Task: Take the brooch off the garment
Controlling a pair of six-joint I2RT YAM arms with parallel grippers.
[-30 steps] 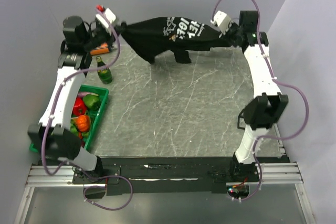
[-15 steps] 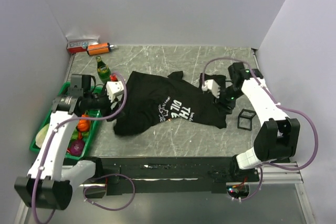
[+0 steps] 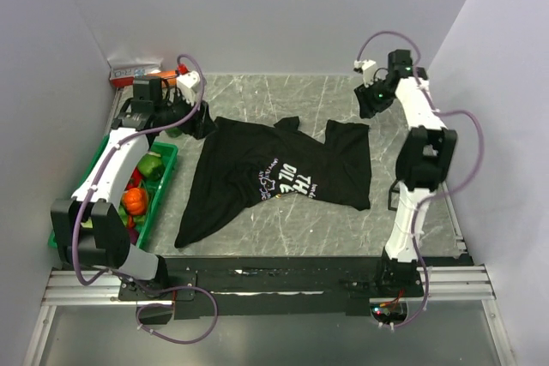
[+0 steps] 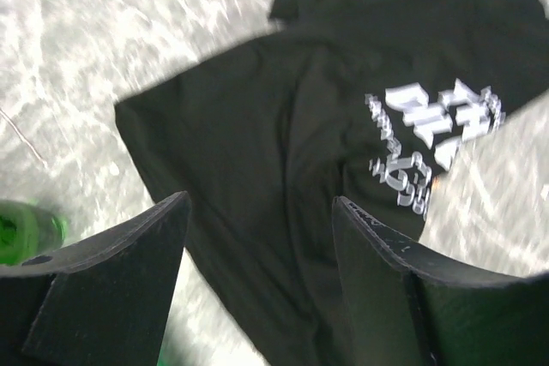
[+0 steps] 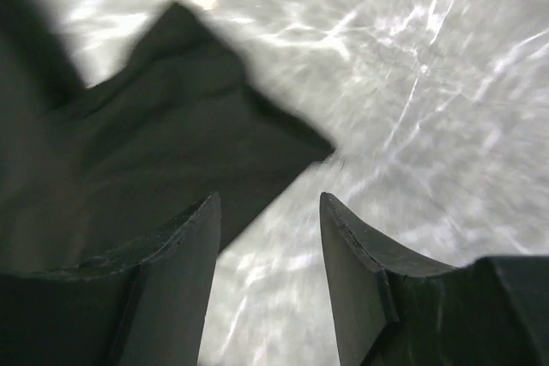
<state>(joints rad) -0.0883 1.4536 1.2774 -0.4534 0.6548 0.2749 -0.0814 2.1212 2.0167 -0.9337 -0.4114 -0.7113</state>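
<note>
My gripper will make the garment unfold and show the hidden lettering when it lifts the garment, because the white lettering cuts off at the garment's folded edge [image 3: 236, 165].
The garment [image 3: 283, 169], a black T-shirt with white lettering [image 3: 287, 184], lies spread flat on the grey marble table. At the near end of the lettering is a small orange-gold speck [image 3: 276, 198], probably the brooch; it shows only faintly in the left wrist view. My left gripper [image 3: 203, 126] hangs open at the shirt's far-left hem corner. In its own view it is the left gripper [image 4: 257, 212] with black cloth [image 4: 257, 126] below the gap and nothing held. My right gripper [image 3: 366, 102] is open beyond the far-right sleeve. The right wrist view shows the right gripper [image 5: 270, 203] over bare table beside a sleeve corner [image 5: 189, 126].
A green bin [image 3: 165, 169] of vegetables stands along the left edge. A green bottle [image 4: 21, 233] stands close to my left gripper. A red-and-white box [image 3: 133, 70] lies in the back-left corner. A black wire cube [image 3: 393, 198] sits behind the right arm. Walls enclose the table.
A second ago both grippers held the shirt stretched in the air. They let go, the shirt now lies flat, and both arms are lower than they were.
</note>
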